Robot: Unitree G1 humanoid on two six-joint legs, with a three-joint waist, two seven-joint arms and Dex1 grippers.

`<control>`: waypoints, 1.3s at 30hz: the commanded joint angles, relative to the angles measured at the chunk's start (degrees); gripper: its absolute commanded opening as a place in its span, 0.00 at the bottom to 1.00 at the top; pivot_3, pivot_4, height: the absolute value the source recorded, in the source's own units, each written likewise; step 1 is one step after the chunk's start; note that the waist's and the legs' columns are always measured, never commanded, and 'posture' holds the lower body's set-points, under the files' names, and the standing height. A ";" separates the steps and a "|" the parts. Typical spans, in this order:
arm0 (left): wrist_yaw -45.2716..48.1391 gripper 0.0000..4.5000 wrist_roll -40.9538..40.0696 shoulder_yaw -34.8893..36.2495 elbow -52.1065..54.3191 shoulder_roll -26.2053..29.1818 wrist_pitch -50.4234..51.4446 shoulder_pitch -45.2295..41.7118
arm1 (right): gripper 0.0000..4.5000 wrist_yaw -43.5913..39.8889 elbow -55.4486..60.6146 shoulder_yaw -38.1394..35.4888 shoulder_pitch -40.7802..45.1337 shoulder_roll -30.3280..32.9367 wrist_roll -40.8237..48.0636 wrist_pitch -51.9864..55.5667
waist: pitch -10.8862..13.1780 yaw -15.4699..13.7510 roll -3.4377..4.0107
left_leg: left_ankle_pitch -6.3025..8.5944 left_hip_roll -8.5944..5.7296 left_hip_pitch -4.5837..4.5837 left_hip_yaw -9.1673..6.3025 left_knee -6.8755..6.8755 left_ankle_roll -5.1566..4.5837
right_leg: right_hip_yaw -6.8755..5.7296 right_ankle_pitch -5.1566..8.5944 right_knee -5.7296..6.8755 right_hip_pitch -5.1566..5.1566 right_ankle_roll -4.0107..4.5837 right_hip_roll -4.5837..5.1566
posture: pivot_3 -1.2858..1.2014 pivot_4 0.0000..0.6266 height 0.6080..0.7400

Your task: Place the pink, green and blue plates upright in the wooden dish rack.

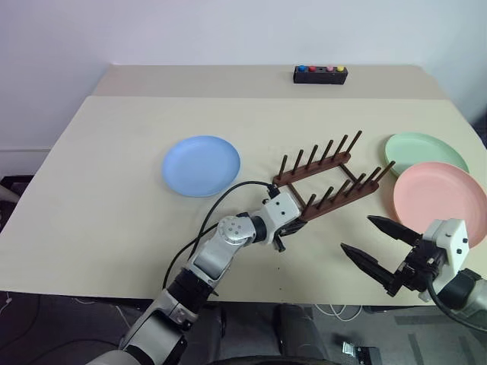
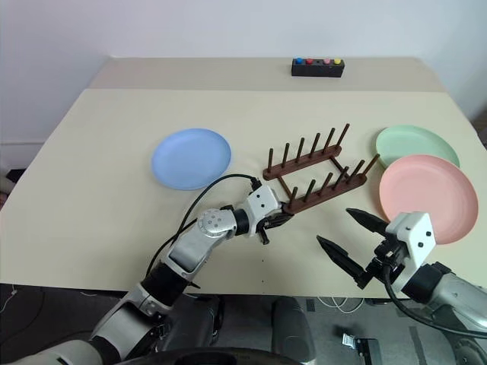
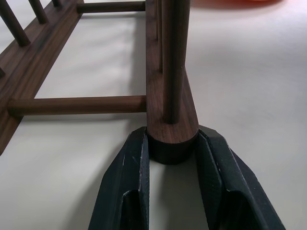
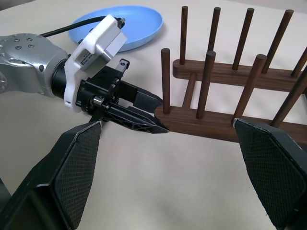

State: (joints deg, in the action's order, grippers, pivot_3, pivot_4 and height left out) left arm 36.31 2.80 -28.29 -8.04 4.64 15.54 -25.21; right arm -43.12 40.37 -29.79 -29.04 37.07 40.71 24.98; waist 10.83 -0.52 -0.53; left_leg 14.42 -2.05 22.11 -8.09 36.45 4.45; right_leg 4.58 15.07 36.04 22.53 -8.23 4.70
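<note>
The dish rack [image 1: 342,196] sits at an angle to the table's front edge, so my left gripper should turn the rack straight by the rail's near end [image 1: 306,214] before placing plates.
The wooden dish rack [image 1: 327,179] lies slantwise in the middle of the table, with nothing between its pegs. My left gripper [image 1: 300,219] is shut on the near end of one rail, a finger [image 3: 129,167] pressed against each side of it [image 3: 170,129]. To the rack's left the blue plate [image 1: 201,165] lies flat. At the right the green plate [image 1: 424,152] lies flat, and the pink plate [image 1: 441,199] lies just in front of it. My right gripper [image 1: 356,233] hovers open near the table's front edge, to the left of the pink plate, holding nothing.
A small black box with coloured buttons [image 1: 320,74] sits at the far side of the table. The table's front edge [image 1: 228,293] runs just below both arms. A black cable [image 1: 221,205] loops over my left forearm.
</note>
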 commanded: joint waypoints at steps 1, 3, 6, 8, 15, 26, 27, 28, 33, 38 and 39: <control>6.28 0.19 -1.98 2.04 0.28 5.17 -3.98 0.26 | 1.00 -0.45 0.36 -1.02 -0.29 -0.28 0.49 -0.92 | -0.01 0.26 0.01 | 0.00 0.01 -0.02 0.00 -0.04 0.00 | 0.00 0.00 0.01 0.02 0.00 0.00 | 0.52 0.24 1.00; 10.86 0.19 -5.23 4.49 -0.12 8.27 -4.99 -0.59 | 1.00 -1.32 0.32 -1.52 -1.02 0.00 1.33 -0.59 | -0.01 0.52 0.02 | 0.00 0.02 -0.09 0.01 -0.17 0.00 | 0.00 0.00 0.01 0.02 0.01 0.00 | 0.52 0.24 1.00; 17.08 0.19 -7.84 5.83 -1.55 12.11 -6.97 -1.78 | 1.00 -2.41 0.30 -1.72 -1.99 0.31 2.01 -0.20 | -0.01 0.81 0.02 | 0.00 0.02 -0.09 0.01 -0.22 0.00 | 0.00 0.00 0.01 0.04 0.00 0.00 | 0.52 0.24 1.00; 20.35 0.19 -9.01 6.13 -2.36 13.56 -7.80 -2.32 | 1.00 -2.78 0.32 -1.54 -2.33 0.41 2.15 -0.11 | -0.01 1.00 0.01 | 0.00 0.02 -0.05 0.01 -0.19 0.00 | 0.00 0.00 0.00 0.04 0.00 0.01 | 0.52 0.24 1.00; 28.59 0.19 -11.25 5.91 -7.01 12.67 -9.27 -6.02 | 1.00 -3.07 0.43 -0.14 -2.40 -0.13 1.75 -0.20 | 0.00 0.95 0.01 | 0.00 0.01 -0.04 0.00 -0.18 0.00 | 0.00 -0.01 -0.02 0.02 -0.03 0.01 | 0.52 0.24 1.00; 31.02 0.19 -6.78 4.13 -17.95 8.32 -16.64 -11.91 | 1.00 -1.92 0.90 0.47 -2.94 -1.59 0.76 -1.32 | 0.01 1.11 -0.02 | 0.00 0.00 -0.04 0.00 -0.19 0.00 | 0.00 -0.06 -0.01 0.05 -0.13 0.01 | 0.52 0.24 1.00; 30.78 0.19 -6.08 3.98 -18.50 8.46 -17.64 -11.96 | 1.00 -1.84 1.01 0.48 -3.13 -1.78 0.62 -1.46 | 0.01 1.12 -0.02 | 0.00 0.00 -0.04 0.00 -0.19 0.00 | 0.00 -0.06 -0.02 0.04 -0.13 0.01 | 0.52 0.24 1.00; 30.64 0.19 -5.56 3.93 -18.93 8.52 -18.43 -11.99 | 1.00 -1.79 1.07 0.48 -3.25 -1.92 0.50 -1.56 | 0.01 1.11 -0.02 | 0.00 0.00 -0.04 0.00 -0.19 0.00 | 0.00 -0.06 -0.02 0.05 -0.13 0.01 | 0.52 0.24 1.00; 30.65 0.19 -4.45 3.82 -19.36 8.60 -20.47 -11.19 | 1.00 -1.59 1.07 0.78 -3.17 -2.31 -0.04 -1.81 | 0.02 1.12 -0.02 | 0.00 0.01 -0.04 -0.01 -0.20 0.00 | 0.00 -0.06 -0.01 0.05 -0.14 0.01 | 0.52 0.24 1.00; 30.09 0.19 -4.16 3.81 -18.37 8.57 -20.03 -10.44 | 1.00 -1.76 0.39 1.18 -2.20 -1.96 -0.39 -1.85 | 0.01 1.13 -0.02 | 0.00 0.01 -0.04 -0.01 -0.20 0.00 | 0.00 -0.06 -0.01 0.05 -0.14 0.01 | 0.52 0.24 1.00; 29.96 0.19 -4.07 3.81 -18.22 8.60 -20.05 -10.32 | 1.00 -1.77 0.21 1.30 -1.88 -1.82 -0.44 -1.78 | 0.01 1.13 -0.02 | 0.00 0.01 -0.04 -0.01 -0.20 0.00 | 0.00 -0.06 -0.01 0.05 -0.14 0.01 | 0.52 0.24 1.00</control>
State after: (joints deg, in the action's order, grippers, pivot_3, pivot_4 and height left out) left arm 66.20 -2.30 -23.85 -26.99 13.04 -4.29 -36.28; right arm -44.82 40.13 -28.37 -31.22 34.92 40.53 24.30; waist 10.85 0.61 -0.55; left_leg 14.42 -2.04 22.07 -8.10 36.26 4.45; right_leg 4.58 15.01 36.03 22.58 -8.37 4.71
